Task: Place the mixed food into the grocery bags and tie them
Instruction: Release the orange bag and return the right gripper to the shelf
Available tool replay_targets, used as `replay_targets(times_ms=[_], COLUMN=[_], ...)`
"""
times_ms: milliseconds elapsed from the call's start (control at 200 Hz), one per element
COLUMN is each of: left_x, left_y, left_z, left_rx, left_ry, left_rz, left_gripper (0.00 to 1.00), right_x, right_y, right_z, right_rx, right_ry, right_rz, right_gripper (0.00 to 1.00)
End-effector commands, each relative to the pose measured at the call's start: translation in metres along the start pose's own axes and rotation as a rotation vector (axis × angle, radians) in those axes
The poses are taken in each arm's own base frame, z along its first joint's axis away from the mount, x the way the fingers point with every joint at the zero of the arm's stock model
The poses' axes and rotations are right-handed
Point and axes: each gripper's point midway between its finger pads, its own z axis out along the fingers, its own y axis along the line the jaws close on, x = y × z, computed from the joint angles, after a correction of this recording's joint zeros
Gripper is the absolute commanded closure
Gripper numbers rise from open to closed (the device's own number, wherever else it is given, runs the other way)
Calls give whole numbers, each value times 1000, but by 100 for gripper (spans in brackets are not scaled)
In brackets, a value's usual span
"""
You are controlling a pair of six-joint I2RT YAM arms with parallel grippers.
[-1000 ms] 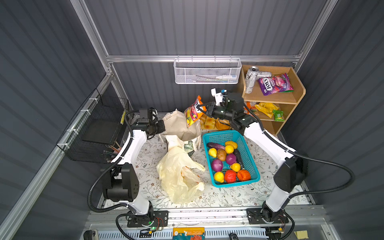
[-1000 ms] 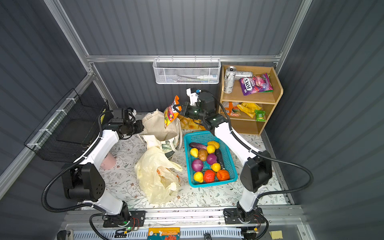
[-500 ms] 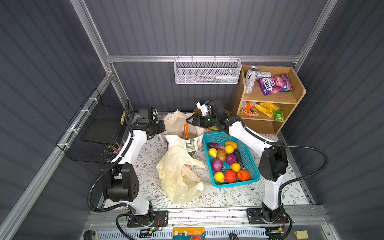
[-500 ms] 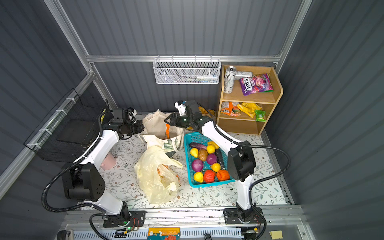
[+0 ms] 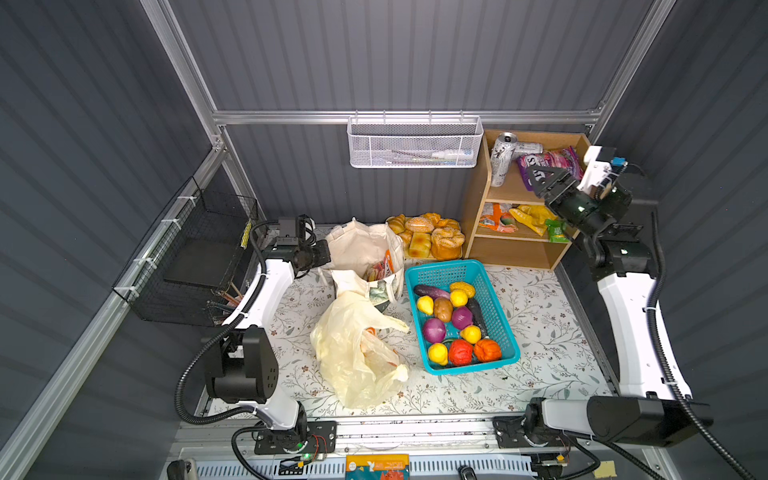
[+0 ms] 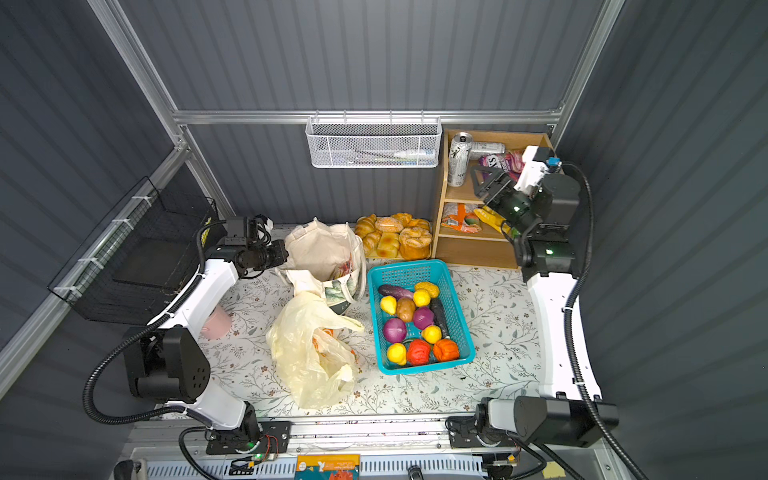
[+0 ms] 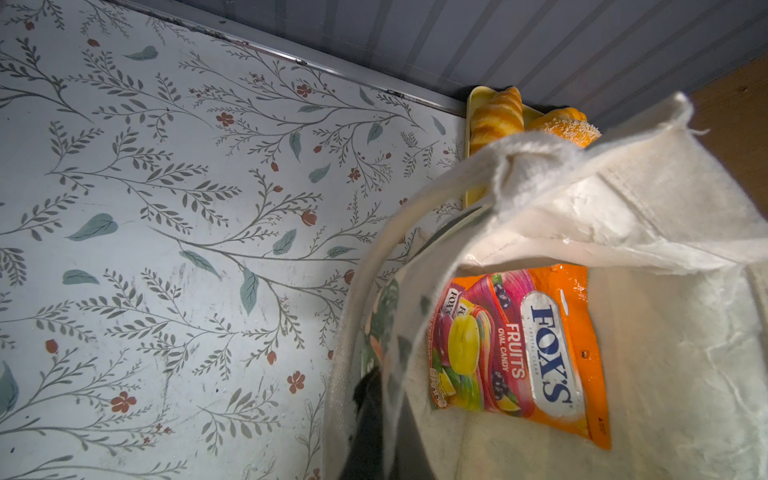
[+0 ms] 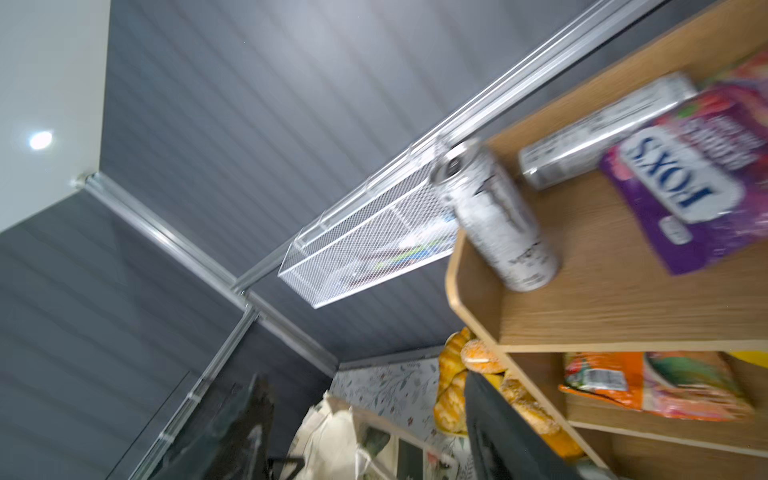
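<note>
I keep moving my right gripper toward the purple FOX'S packet point(image 5: 564, 157), which lies uncovered at the open front of the top shelf, until the gripper's fingers are on both sides of the packet's near edge point(image 8: 729, 249).
The beige canvas tote point(image 5: 361, 245) point(image 6: 320, 245) stands at the back, mouth up. My left gripper point(image 5: 322, 255) point(image 7: 376, 419) is shut on its left rim. An orange FOX'S packet point(image 7: 532, 353) point(image 5: 384, 266) lies inside it. The cream plastic bag point(image 5: 353, 353) point(image 6: 309, 353) lies crumpled in front of the tote. My right gripper point(image 5: 540, 178) point(image 6: 484, 178) point(image 8: 374, 432) hangs open and empty at the shelf's top level, just in front of a purple FOX'S packet point(image 5: 548, 164) point(image 8: 706, 174). Toy produce, including a purple onion point(image 5: 434, 330) and an eggplant point(image 5: 430, 291), fills the turquoise basket point(image 5: 440, 268).
The wooden shelf point(image 5: 519, 249) carries two cans point(image 5: 500, 160) on top and more packets point(image 5: 498, 218) below. A bread tray point(image 5: 428, 235) stands between shelf and tote. A white mesh basket point(image 5: 415, 143) hangs on the back wall and a black wire basket point(image 5: 195, 257) on the left.
My right gripper brought the orange packet to the tote's mouth, let it go inside, opened, and swung up and right to the shelf top. The left gripper has kept its hold.
</note>
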Motion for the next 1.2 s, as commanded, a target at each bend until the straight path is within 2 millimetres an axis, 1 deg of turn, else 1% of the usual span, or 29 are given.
replay_targets(times_ms=[0, 140, 150, 160, 165, 345, 470, 585, 620, 760, 971, 1191], left_x=[8, 7, 6, 7, 7, 6, 4, 2, 2, 0, 0, -1], left_y=[-2, -3, -4, -3, -3, -5, -7, -8, -9, -9, -10, -10], left_z=[2, 0, -1, 0, 0, -3, -5, -8, -8, -8, -10, -14], left_rx=[3, 8, 8, 7, 8, 16, 21, 23, 25, 28, 28, 25], left_ry=[38, 36, 33, 35, 35, 28, 20, 13, 13, 8, 8, -2], left_rz=[7, 8, 9, 8, 8, 7, 10, 10, 11, 8, 13, 14], left_gripper=[100, 100, 100, 100, 100, 100, 100, 100, 100, 100, 100, 100], right_x=[-4, -21, -22, -23, -23, -38, -44, -43, -38, -32, -31, -33], right_y=[-53, -90, -95, -95, -98, -139, -158, -174, -181, -201, -219, -240], right_z=[15, 29, 31, 32, 33, 52, 62, 71, 72, 82, 98, 108], right_rx=[123, 206, 217, 217, 225, 278, 310, 345, 369, 420, 444, 468], right_ry=[-2, -26, -27, -27, -25, -26, -18, 5, 25, 53, 76, 79], right_rz=[103, 130, 134, 135, 139, 196, 208, 239, 262, 300, 302, 331], right_gripper=[22, 19, 19, 19, 19, 19, 20, 21, 21, 22, 23, 24])
